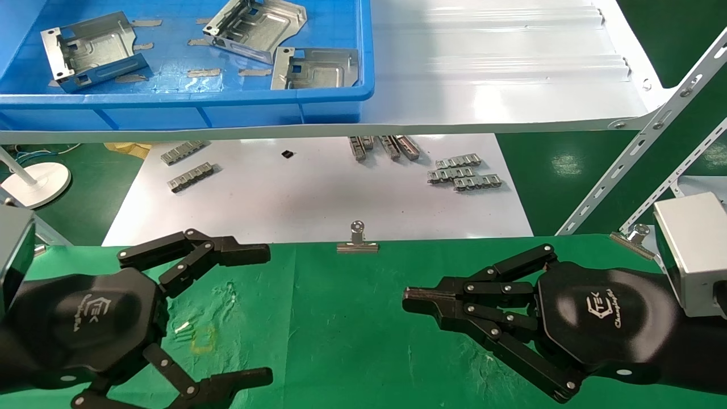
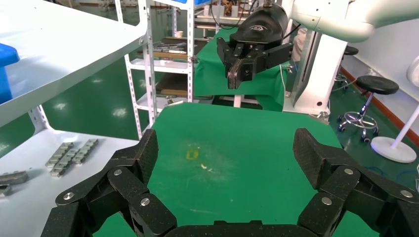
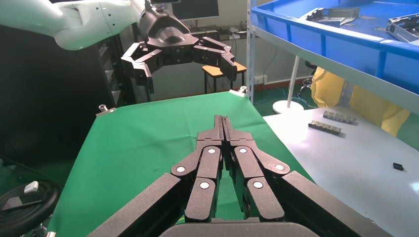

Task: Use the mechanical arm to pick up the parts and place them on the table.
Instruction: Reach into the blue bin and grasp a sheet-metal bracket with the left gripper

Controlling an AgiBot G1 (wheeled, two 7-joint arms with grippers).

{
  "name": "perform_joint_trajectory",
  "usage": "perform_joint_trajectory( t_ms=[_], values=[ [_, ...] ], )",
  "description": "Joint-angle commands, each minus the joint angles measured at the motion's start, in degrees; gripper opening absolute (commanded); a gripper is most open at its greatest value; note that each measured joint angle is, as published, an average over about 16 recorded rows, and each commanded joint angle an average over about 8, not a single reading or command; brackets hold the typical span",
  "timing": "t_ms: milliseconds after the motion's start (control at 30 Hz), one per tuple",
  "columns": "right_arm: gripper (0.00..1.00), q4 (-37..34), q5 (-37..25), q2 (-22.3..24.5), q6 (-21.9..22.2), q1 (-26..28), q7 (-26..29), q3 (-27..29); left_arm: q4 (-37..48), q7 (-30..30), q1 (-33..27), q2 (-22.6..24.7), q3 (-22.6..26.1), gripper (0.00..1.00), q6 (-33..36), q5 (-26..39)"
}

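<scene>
The middle part's narrow edge [image 1: 225, 17] faces up in the open blue bin [image 1: 178, 28], so I should keep my left gripper's fingers apart and move in until they straddle that edge.
Three silver sheet-metal parts lie in a blue bin [image 1: 187, 108] on the white shelf: one at the left [image 1: 91, 50], one in the middle [image 1: 255, 25], one near the bin's front right [image 1: 316, 68]. My left gripper [image 1: 258, 315] hovers over the green table [image 1: 341, 318] at the near left, open and empty; it also shows in its wrist view [image 2: 225, 158]. My right gripper [image 1: 412, 301] hovers over the table at the right, shut and empty, fingertips pressed together [image 3: 222, 121]. Both are well short of the bin.
Small grey link strips [image 1: 463, 173] [image 1: 190, 176] lie on a white sheet [image 1: 318, 199] below the shelf. A binder clip [image 1: 356, 241] grips the table's far edge. The white shelf [image 1: 500, 68] overhangs the sheet. Slotted shelf struts [image 1: 642, 142] slant at the right.
</scene>
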Motion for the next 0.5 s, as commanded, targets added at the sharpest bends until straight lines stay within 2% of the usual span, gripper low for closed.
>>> perform_joint_trajectory(
  t_ms=[33,200,333,500],
  values=[
    [0.00,0.00,0.00,0.00,0.00,0.00,0.00,0.00,-0.20,0.34,0.45,-0.20,-0.08,1.00,-0.01,0.08],
    [0.00,-0.01,0.00,0.00,0.00,0.00,0.00,0.00,3.23,-2.07,-7.27,1.84,0.01,1.00,-3.63,2.18],
    [0.00,-0.01,0.00,0.00,0.00,0.01,-0.01,-0.01,10.28,-6.47,-19.08,5.75,2.22,1.00,-6.29,6.41],
    [0.00,-0.01,0.00,0.00,0.00,0.01,-0.01,-0.01,23.70,-8.83,-33.59,12.47,7.07,1.00,-9.19,15.41]
  ],
)
